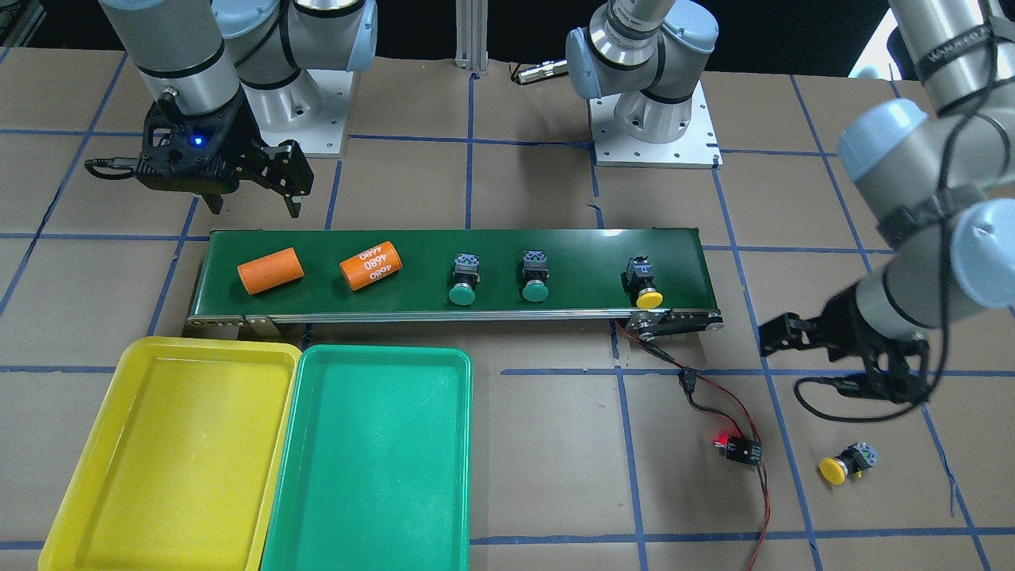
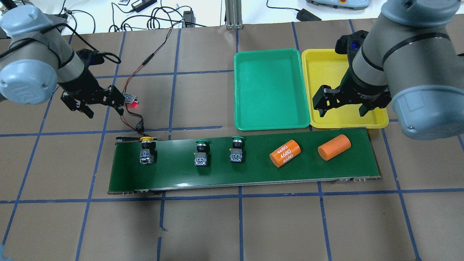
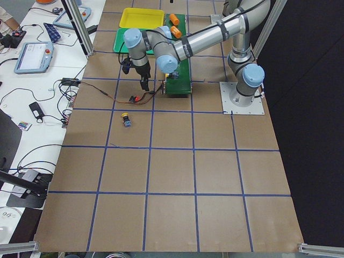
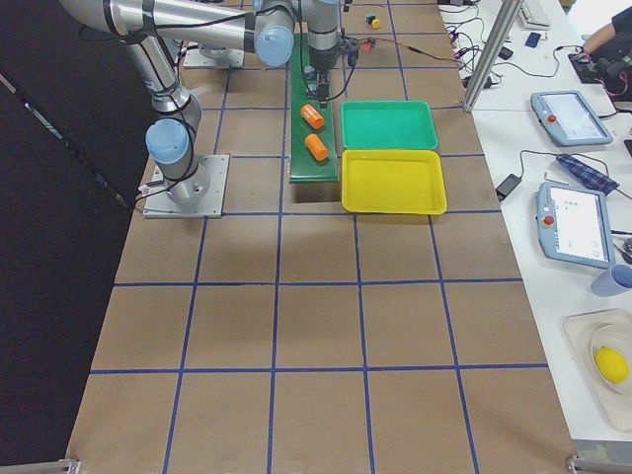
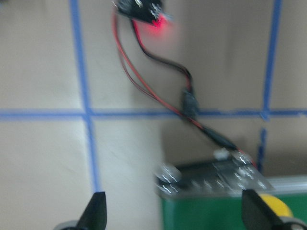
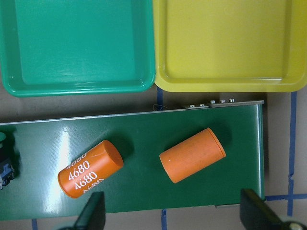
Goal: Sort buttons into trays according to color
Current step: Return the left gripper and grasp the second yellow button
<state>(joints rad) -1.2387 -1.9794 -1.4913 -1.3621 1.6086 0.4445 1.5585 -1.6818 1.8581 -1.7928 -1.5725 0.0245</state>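
The yellow button [image 1: 847, 463] will ride the conveyor belt toward the orange cylinders when the robot lays it there, because the wired circuit board glows red [image 1: 737, 446].
Two green buttons [image 1: 461, 282] [image 1: 535, 277] and a yellow button [image 1: 644, 286] lie on the dark-green conveyor belt [image 1: 571, 246]. A second yellow button [image 1: 844, 465] lies on the table beyond the belt's end, near my left arm. The yellow tray [image 1: 166, 452] and the green tray [image 1: 373, 460] stand side by side, both empty. My left gripper [image 2: 105, 113] is open and empty above the table by the belt's end. My right gripper [image 2: 341, 113] is open and empty above the belt, by the orange cylinders.
Two orange cylinders [image 1: 270, 270] [image 1: 370, 265] lie on the belt at my right gripper's end. A small circuit board with a red light [image 1: 744, 450] and red-black wires [image 1: 698, 400] lies by the belt's other end, under my left gripper.
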